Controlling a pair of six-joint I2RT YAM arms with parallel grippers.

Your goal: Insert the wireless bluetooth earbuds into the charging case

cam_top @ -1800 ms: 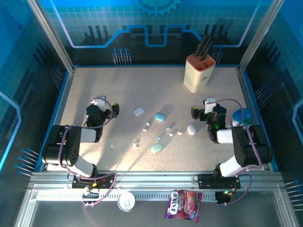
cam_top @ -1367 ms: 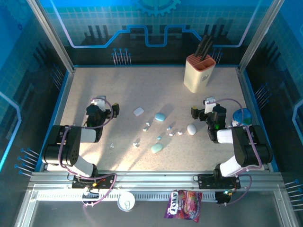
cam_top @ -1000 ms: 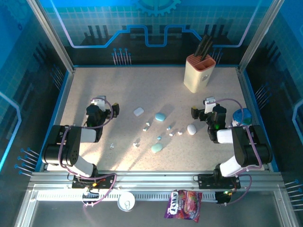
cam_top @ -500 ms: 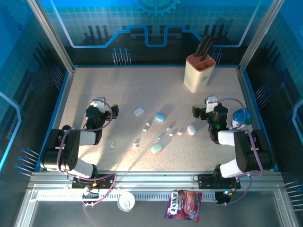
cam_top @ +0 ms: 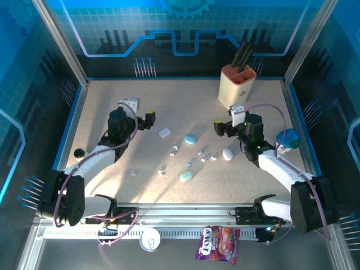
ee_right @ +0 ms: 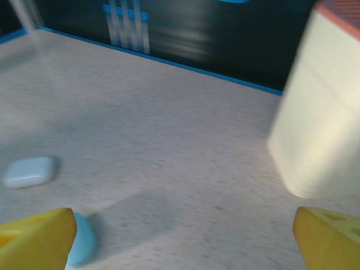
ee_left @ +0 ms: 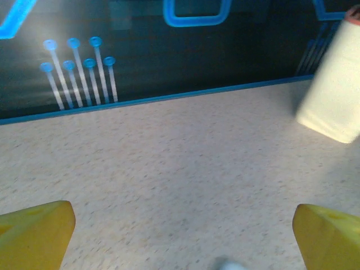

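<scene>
The blue case (cam_top: 190,139) is clear of the earbuds and the way to it is open, so my right gripper should keep moving toward it and close on its sides (cam_top: 196,139).
Several tiny earbuds (cam_top: 189,164) lie scattered mid-table, white and pale blue-green. Among them lie pebble-like charging cases: a white squarish one (cam_top: 164,133), a blue one (cam_top: 190,138), a white oval one (cam_top: 227,153) and a pale green one (cam_top: 186,176). My left gripper (cam_top: 140,114) hovers open, left of the white squarish case, with nothing between its yellow fingertips (ee_left: 34,233). My right gripper (cam_top: 225,121) is open and empty above the table, right of the blue case (ee_right: 81,242), with the white squarish case (ee_right: 31,171) beyond it.
A cream knife block (cam_top: 236,84) stands at the back right, close to my right gripper. A blue-topped object (cam_top: 287,138) sits at the right edge and a small black item (cam_top: 79,152) at the left. A snack bag (cam_top: 219,243) and a round lid (cam_top: 150,241) lie below the table's front rail.
Both arms have unfolded from their tucked pose and reached forward and inward toward the middle of the table. Both grippers stayed open. The cases and earbuds have not moved.
</scene>
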